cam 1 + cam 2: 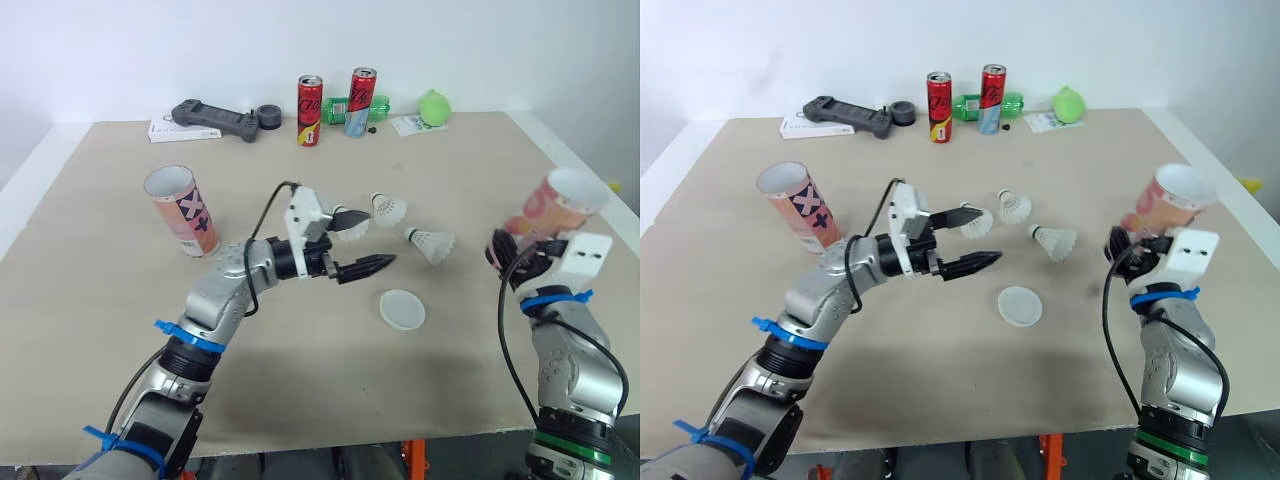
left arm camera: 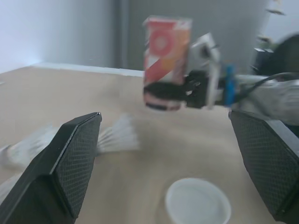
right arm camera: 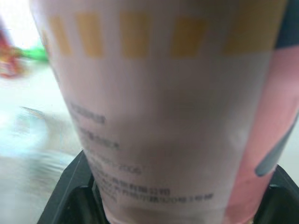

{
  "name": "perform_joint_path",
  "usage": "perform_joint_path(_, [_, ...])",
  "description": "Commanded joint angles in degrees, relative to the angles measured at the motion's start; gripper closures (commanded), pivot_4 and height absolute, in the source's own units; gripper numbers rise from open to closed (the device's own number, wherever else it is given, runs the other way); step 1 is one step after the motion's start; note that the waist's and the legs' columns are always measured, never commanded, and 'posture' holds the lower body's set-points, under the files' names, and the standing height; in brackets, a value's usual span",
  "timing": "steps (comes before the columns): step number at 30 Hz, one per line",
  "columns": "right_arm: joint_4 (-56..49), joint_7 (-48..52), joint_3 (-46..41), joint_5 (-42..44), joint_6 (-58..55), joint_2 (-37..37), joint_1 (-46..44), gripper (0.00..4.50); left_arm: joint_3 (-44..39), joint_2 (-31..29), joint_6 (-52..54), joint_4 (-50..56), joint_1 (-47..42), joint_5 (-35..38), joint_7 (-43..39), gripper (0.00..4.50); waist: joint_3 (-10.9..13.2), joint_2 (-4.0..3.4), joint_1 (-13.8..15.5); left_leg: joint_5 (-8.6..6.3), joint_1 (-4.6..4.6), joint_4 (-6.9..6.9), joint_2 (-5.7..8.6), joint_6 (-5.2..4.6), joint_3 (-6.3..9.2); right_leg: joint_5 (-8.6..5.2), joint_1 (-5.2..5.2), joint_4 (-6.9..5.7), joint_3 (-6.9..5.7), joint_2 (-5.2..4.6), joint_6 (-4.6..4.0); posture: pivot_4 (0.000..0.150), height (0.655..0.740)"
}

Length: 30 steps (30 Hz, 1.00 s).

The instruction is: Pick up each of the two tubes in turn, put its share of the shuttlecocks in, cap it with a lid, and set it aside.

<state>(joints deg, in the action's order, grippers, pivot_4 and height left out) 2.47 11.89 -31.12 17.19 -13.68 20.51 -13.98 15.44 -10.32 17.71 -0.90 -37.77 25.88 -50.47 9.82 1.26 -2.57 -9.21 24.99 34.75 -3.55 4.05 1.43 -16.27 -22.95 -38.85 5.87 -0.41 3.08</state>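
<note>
The tube with the X pattern (image 1: 187,214) will hold every loose shuttlecock when the robot fills it, since the tube's hollow opening (image 1: 169,182) is wider than the shuttlecocks' feathered skirts.
My right gripper (image 1: 512,250) is shut on a pink and white tube (image 1: 553,208), held tilted above the table's right side with its white-lidded end up; the same tube (image 3: 163,107) looms close in the right wrist view. A second tube (image 1: 181,208) with an X pattern stands at the left. My left gripper (image 1: 380,240) hovers open over mid-table. One shuttlecock (image 1: 351,221) lies by its upper finger, with two more (image 1: 389,209) (image 1: 431,243) just beyond. A white lid (image 1: 402,308) lies flat in front of the gripper.
Along the far edge stand two red cans (image 1: 310,110) (image 1: 361,100), a green bottle (image 1: 338,106), a green ball (image 1: 434,106), a black controller (image 1: 212,120), a dark roll (image 1: 269,116) and some papers. The table's right edge runs close to the held tube.
</note>
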Motion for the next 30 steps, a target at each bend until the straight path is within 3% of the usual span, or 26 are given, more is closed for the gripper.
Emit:
perform_joint_path(1, [5.5,-2.7,-3.0,-1.1,7.8,2.2,-1.8,1.75,1.4,0.7,-0.7,2.5,1.1,-0.4,-2.0,0.0,0.0,-0.05,-0.2,0.01,-0.01,0.0,0.0,-0.01,0.0,0.0,0.0,-0.02,0.0,0.0,0.0,0.15,0.74])
perform_joint_path(8, [17.8,-5.9,-4.4,-1.6,15.4,4.7,-4.1,1.75,1.9,0.6,0.9,6.2,4.5,-0.7,-1.9,0.0,0.0,-0.14,-0.2,0.13,-0.29,-0.08,0.04,-0.2,-0.2,0.01,0.13,-0.14,0.29,0.01,0.12,0.15,0.74])
perform_joint_path(18, [25.2,-5.5,-3.4,-0.3,19.0,5.1,-4.7,1.75,1.6,0.8,1.8,7.7,5.6,-1.1,0.5,0.0,0.0,-0.14,-0.3,0.23,-0.66,-0.06,0.31,-0.35,-0.2,-0.15,0.66,-0.12,0.64,0.01,0.62,0.15,0.74])
perform_joint_path(20, [24.6,-5.5,-3.1,-0.1,19.3,4.9,-4.2,0.91,1.7,0.8,1.9,8.0,5.9,-1.2,0.6,0.0,0.0,-0.14,-0.3,0.27,-0.66,-0.06,0.36,-0.42,-0.18,-0.14,0.7,-0.13,0.69,0.01,0.65,0.15,0.74])
perform_joint_path(21, [24.0,-5.5,-3.1,0.0,19.3,4.8,-3.8,0.7,1.7,0.8,2.1,8.1,6.0,-1.2,0.6,0.0,0.0,-0.14,-0.3,0.28,-0.66,-0.06,0.38,-0.43,-0.18,-0.13,0.7,-0.13,0.72,0.01,0.66,0.15,0.74])
perform_joint_path(22, [23.2,-5.4,-3.2,0.4,19.1,4.7,-3.3,0.16,1.8,0.8,2.2,8.2,6.0,-1.2,0.6,0.0,0.0,-0.14,-0.3,0.28,-0.66,-0.06,0.4,-0.43,-0.16,-0.13,0.71,-0.13,0.73,0.01,0.66,0.15,0.74])
perform_joint_path(30, [15.8,-6.0,-3.5,2.3,17.7,3.8,1.3,0.07,2.2,1.4,1.8,6.8,4.8,-1.5,-0.2,0.0,0.0,-0.15,-0.2,0.28,-0.65,-0.11,0.47,-0.44,-0.17,-0.19,0.7,-0.12,0.83,-0.01,0.71,0.15,0.74])
